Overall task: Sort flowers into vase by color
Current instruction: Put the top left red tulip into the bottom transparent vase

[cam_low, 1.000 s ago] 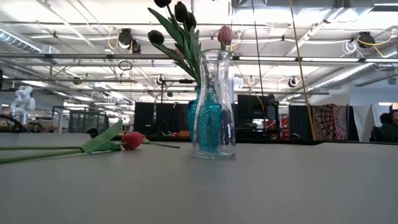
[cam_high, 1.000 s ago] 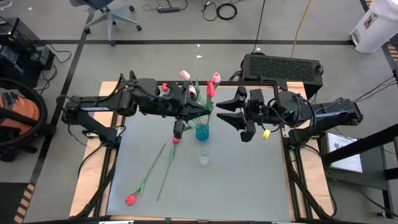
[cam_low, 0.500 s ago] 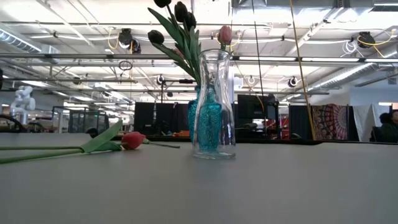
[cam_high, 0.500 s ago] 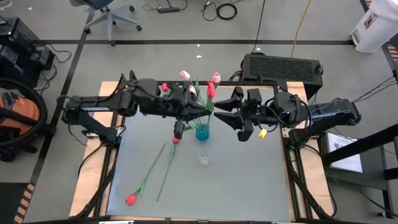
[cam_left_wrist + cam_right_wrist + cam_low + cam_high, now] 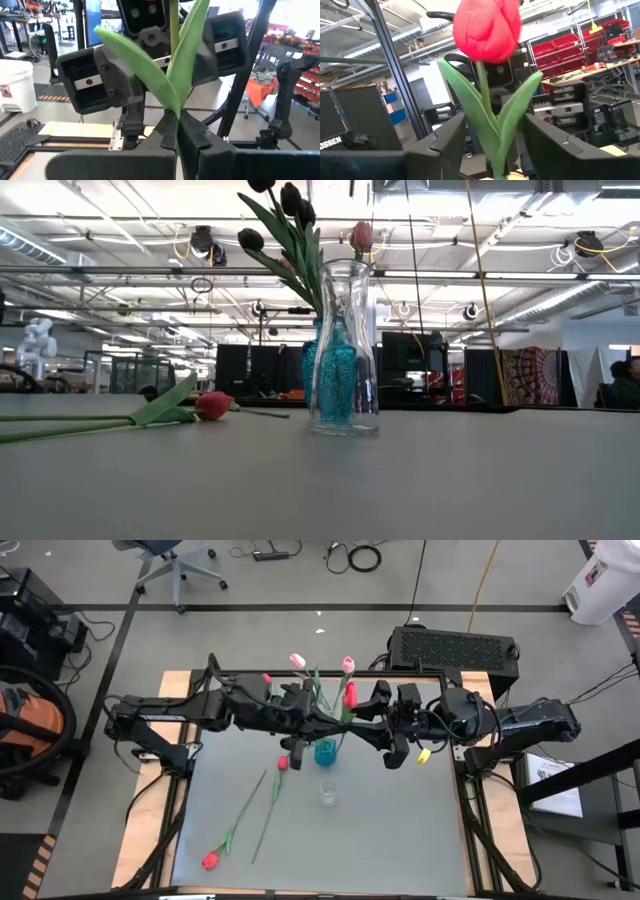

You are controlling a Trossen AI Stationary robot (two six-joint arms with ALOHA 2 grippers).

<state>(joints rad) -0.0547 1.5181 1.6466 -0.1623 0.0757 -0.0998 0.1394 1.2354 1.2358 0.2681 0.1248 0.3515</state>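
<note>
Both of the robot's grippers are at the red tulip's stem (image 5: 176,102), so the right gripper should take the stem and the left gripper should open and move away before the clear vase.
My left gripper (image 5: 340,722) is up above the table, shut on a red tulip (image 5: 350,695) that stands upright with its head up. My right gripper (image 5: 366,726) faces it, open; its fingers (image 5: 447,142) stand on either side of the tulip's stem and leaves (image 5: 492,125), and I cannot tell whether they touch. Under the grippers stands a blue vase (image 5: 325,751) with pink and red flowers (image 5: 298,660) in it. A clear vase (image 5: 328,792) stands nearer. Two red tulips (image 5: 283,762), (image 5: 210,860) lie flat on the table. My left gripper pinches the tulip's green stem (image 5: 176,116) between its two fingers, just under the point where the two leaves fork. The fingers come in level from the table's left and lie across the stem. The tulip stands upright, lifted clear of the table.
The two vases stand close together in the table's middle; in the low view the clear vase (image 5: 345,350) stands in front of the blue one. The loose tulips' stems (image 5: 262,815) run slantwise over the near left. A black box (image 5: 455,645) sits beyond the far edge.
My left gripper has carried the red tulip a little toward the table's right, in between my right gripper's open fingers. My right gripper has come slightly toward the left, to meet it. The tulip has stayed upright.
</note>
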